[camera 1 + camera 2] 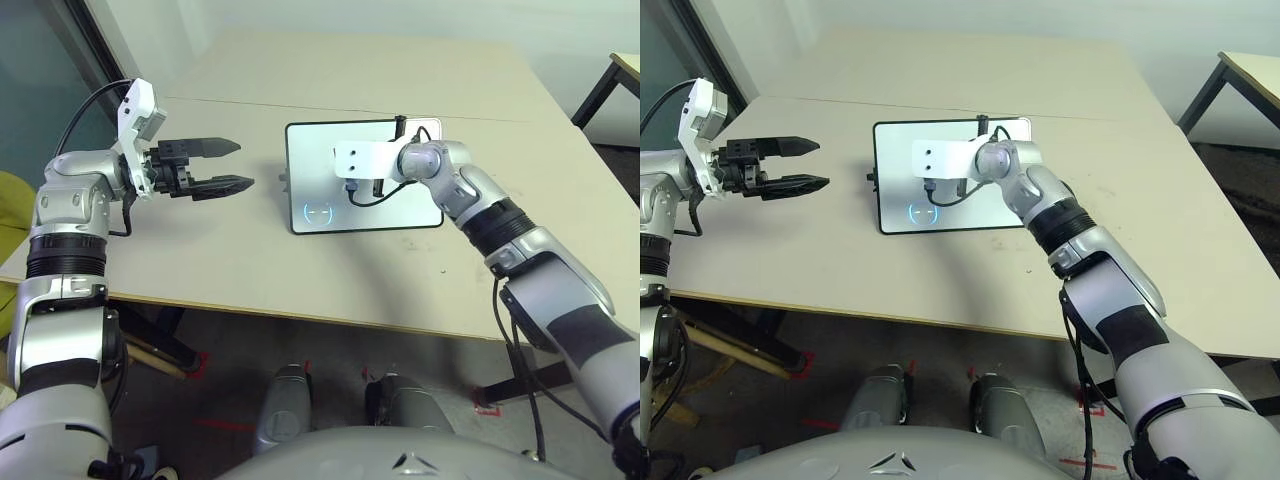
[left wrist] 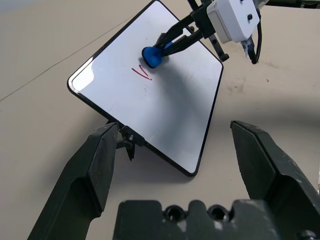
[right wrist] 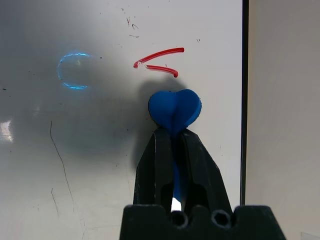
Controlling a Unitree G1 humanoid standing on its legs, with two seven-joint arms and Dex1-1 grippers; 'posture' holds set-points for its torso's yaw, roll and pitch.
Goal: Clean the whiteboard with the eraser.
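I can see the red stroke just past the eraser's end, on the side toward my left gripper, so I should sweep the eraser back over that stroke with my right gripper.
The whiteboard stands propped up at a tilt on the table's middle, with a blue ring of light reflected in its front left part and a short red marker stroke near its far edge. My right gripper is shut on the blue eraser, whose end rests on the board just short of the red stroke. Seen from the head, my right wrist hangs over the board and hides the eraser. My left gripper hovers open and empty left of the board, pointing at it.
The beige table has room all around the board; its front edge runs close to my body. A second table stands at the far right. A dark glass panel and a yellow seat are on the left.
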